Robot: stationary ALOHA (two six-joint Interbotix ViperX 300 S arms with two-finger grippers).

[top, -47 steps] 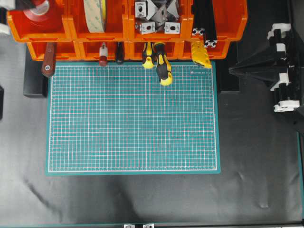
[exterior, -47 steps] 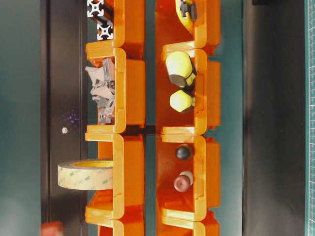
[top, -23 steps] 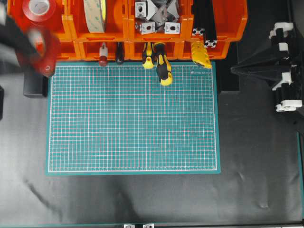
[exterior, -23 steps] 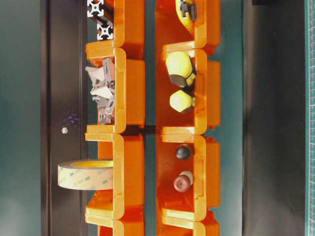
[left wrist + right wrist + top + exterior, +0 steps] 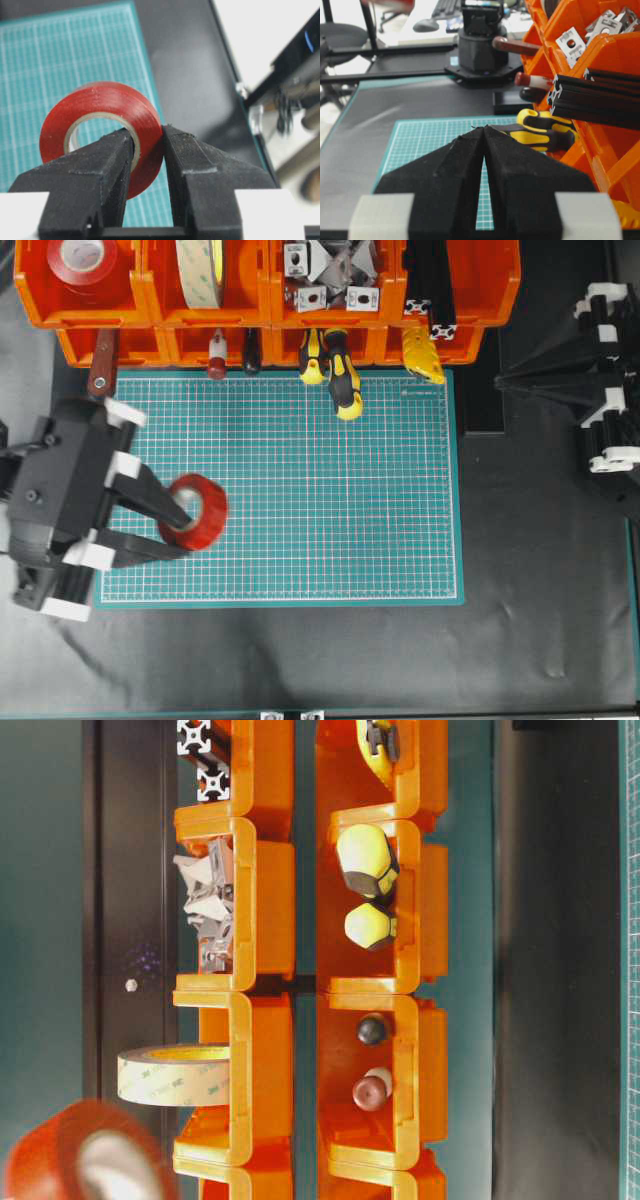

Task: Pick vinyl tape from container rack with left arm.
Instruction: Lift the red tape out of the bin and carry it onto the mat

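I should go on moving my left gripper down, because the vinyl tape [image 5: 208,510] is above a clear part of the green cutting mat [image 5: 248,520]. I should let go while the tape is still above the mat, so that it drops onto it.
The vinyl tape [image 5: 207,508], a glossy red ring with a pale core, hangs over the left part of the green cutting mat [image 5: 300,490]. My left gripper [image 5: 185,529] is shut on it. In the left wrist view one finger sits inside the core and the other presses the outside of the tape [image 5: 107,105], with the left gripper [image 5: 148,134] pinching its wall. The tape shows blurred at the lower left in the table-level view [image 5: 60,1160]. The orange container rack [image 5: 265,302] runs along the far edge. My right gripper [image 5: 497,386] is shut and empty at the right [image 5: 484,128].
Another red roll [image 5: 82,260] lies in the rack's far-left upper bin, with a beige tape roll [image 5: 200,270] in the bin beside it. Metal brackets [image 5: 325,275] and black profiles [image 5: 430,280] fill the others. Screwdrivers [image 5: 342,380] and tool handles stick out of the lower row over the mat's far edge.
My left gripper has come away from the rack's left end with the red tape and now holds it nearer the front, over the mat's left part. The right arm has barely shifted.
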